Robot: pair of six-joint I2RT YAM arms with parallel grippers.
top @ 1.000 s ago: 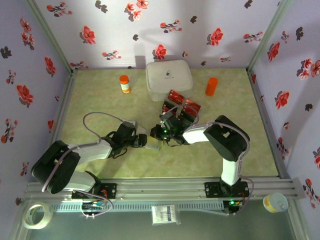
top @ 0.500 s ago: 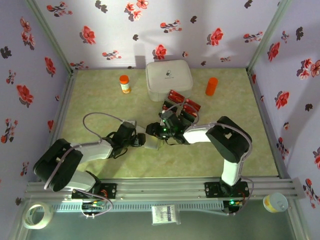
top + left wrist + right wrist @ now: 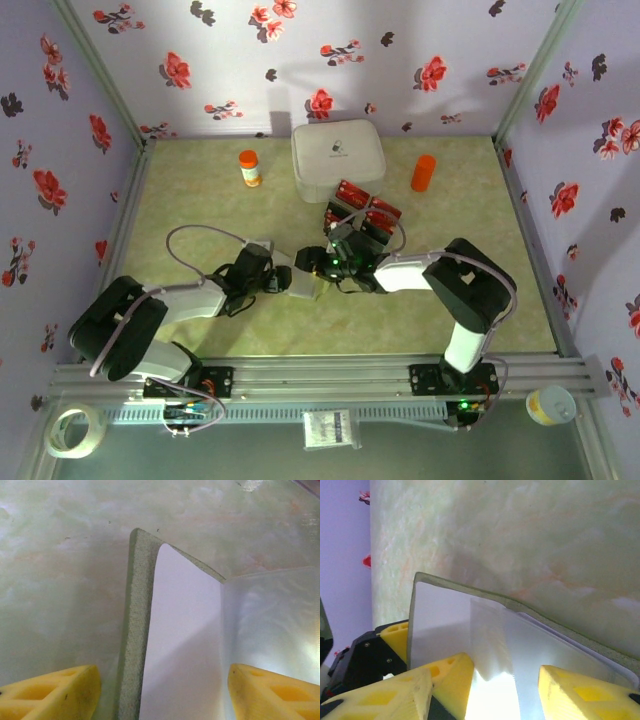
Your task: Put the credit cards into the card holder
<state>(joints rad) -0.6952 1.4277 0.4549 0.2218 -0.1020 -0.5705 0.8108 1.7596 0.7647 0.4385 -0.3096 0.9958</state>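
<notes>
My left gripper's fingers have the card holder's flap point(image 3: 141, 580) standing up between them, so next my left gripper moves away while my right gripper pushes down the flap's pale grey inside point(image 3: 185, 625).
The olive-green card holder point(image 3: 303, 288) lies open at the table's middle, between both grippers. One flap point(image 3: 134, 630) stands upright with its pale grey inside point(image 3: 185, 645) showing. My left gripper point(image 3: 162, 672) point(image 3: 283, 283) is open and straddles this flap, with a small gap on the green side. My right gripper point(image 3: 485, 680) point(image 3: 318, 266) is open over the holder's glossy inner panel point(image 3: 530, 650) and holds nothing. The left gripper's fingers point(image 3: 447, 677) flank the flap in the right wrist view. Red and dark credit cards point(image 3: 362, 215) lie in a cluster behind the right gripper.
A big white rounded box point(image 3: 338, 160) stands at the back centre. An orange bottle with a white label point(image 3: 249, 167) is to its left and a plain orange bottle point(image 3: 424, 172) to its right. Floral walls point(image 3: 90, 130) enclose three sides.
My right gripper has gone from shut to open over the holder, and its arm has swung slightly to the right. The left arm has edged a little toward the holder.
</notes>
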